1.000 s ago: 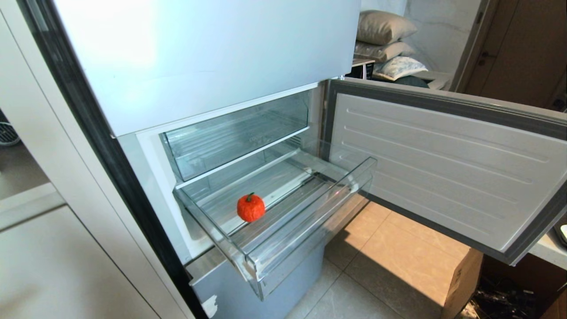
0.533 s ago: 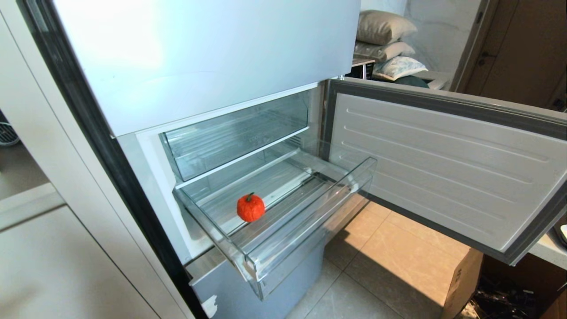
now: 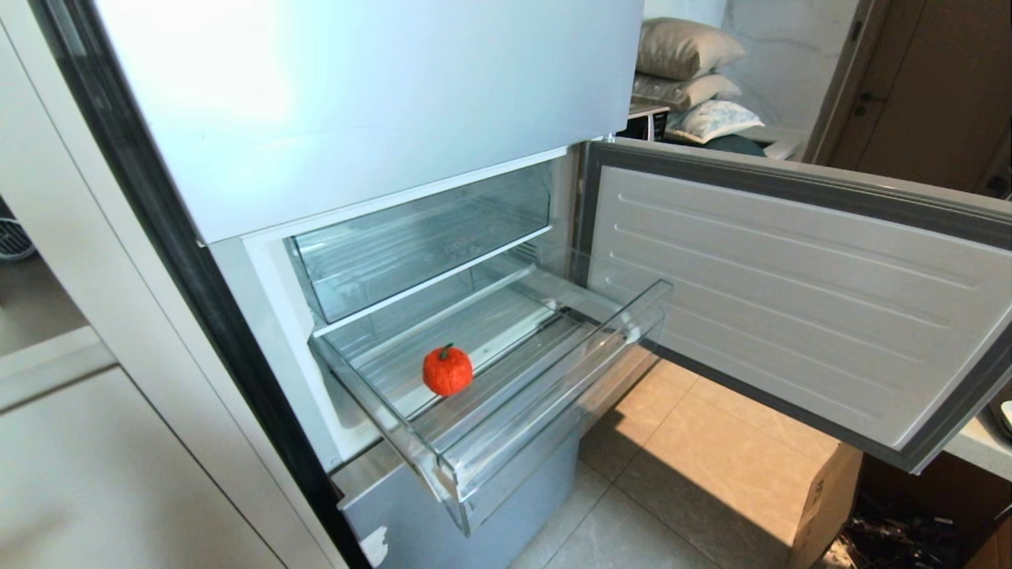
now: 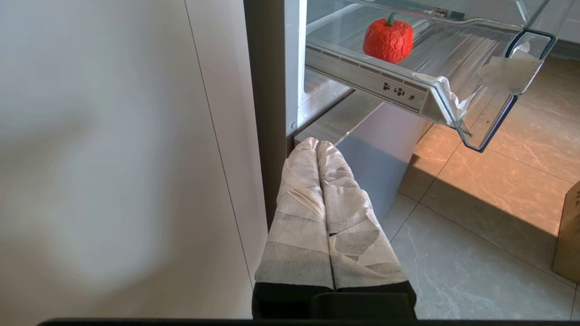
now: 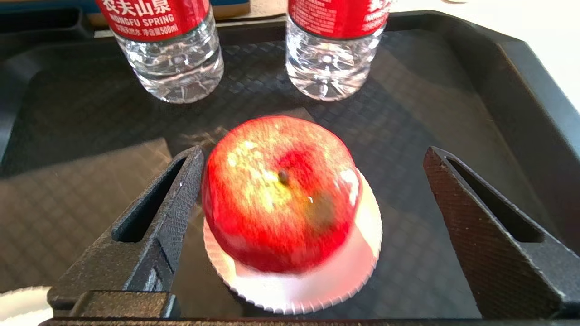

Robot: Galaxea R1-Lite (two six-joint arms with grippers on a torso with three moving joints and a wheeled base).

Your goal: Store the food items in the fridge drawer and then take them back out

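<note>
The open fingers straddle the glossy red apple (image 5: 282,187), clear of the water bottles, so I'll keep lowering my right gripper until it can close on the apple's sides (image 5: 345,217).
The wrinkled red bell pepper with a green stem lies in the clear fridge drawer (image 3: 545,411), which stands pulled out; the left wrist view shows the same pepper (image 4: 388,40) and the drawer's taped corner (image 4: 509,72). The glossy red apple (image 5: 281,192) sits on a small white paper disc (image 5: 317,280) on a black tray (image 5: 512,68). My right gripper (image 5: 312,194) hangs open just above the apple, one finger close beside it, the other well clear. My left gripper (image 4: 316,147) is shut and empty, low beside the fridge. Neither arm shows in the head view.
Two water bottles (image 5: 170,45) (image 5: 333,45) stand at the back of the tray. The fridge door (image 3: 791,300) is swung open on the right. A deeper clear bin (image 3: 419,237) sits above the drawer. A cardboard box (image 3: 822,506) stands on the tiled floor.
</note>
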